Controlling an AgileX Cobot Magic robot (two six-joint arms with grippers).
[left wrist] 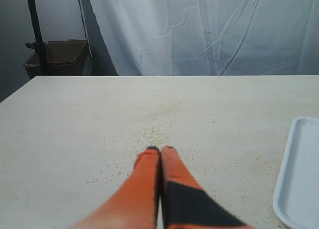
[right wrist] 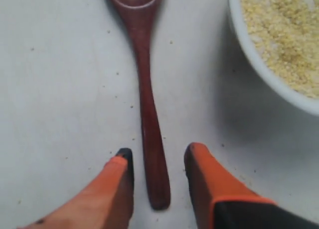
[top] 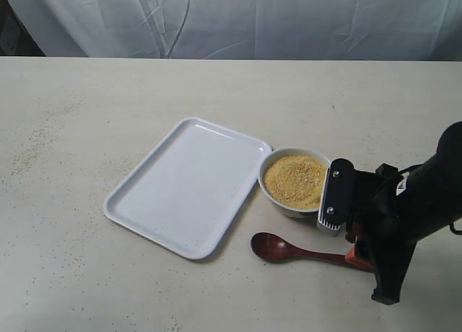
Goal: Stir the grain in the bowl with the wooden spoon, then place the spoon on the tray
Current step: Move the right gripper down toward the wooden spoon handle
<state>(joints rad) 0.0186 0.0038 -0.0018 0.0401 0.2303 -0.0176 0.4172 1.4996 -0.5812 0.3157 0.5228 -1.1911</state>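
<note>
The wooden spoon (top: 302, 252) lies flat under my right gripper, so I should first lean it in the bowl (top: 294, 180), then grasp the spoon's handle from the side to stir.
The dark reddish-brown wooden spoon (top: 292, 250) lies flat on the table in front of the white bowl (top: 283, 198), which is filled with yellow grain (top: 294, 180). The white tray (top: 184, 184) sits left of the bowl. My right gripper (right wrist: 158, 154) is open, its orange fingers straddling the end of the spoon's handle (right wrist: 152, 139) without touching it; the bowl's rim (right wrist: 264, 69) is close beside. In the exterior view this gripper (top: 354, 254) is low at the handle's end. My left gripper (left wrist: 160, 149) is shut on nothing above bare table, out of the exterior view.
Loose grains are scattered on the tabletop (left wrist: 157, 129), mostly toward the left. The tray's edge (left wrist: 294, 179) shows in the left wrist view. A white cloth hangs behind the table, and a brown box (left wrist: 62, 55) stands beyond its far corner.
</note>
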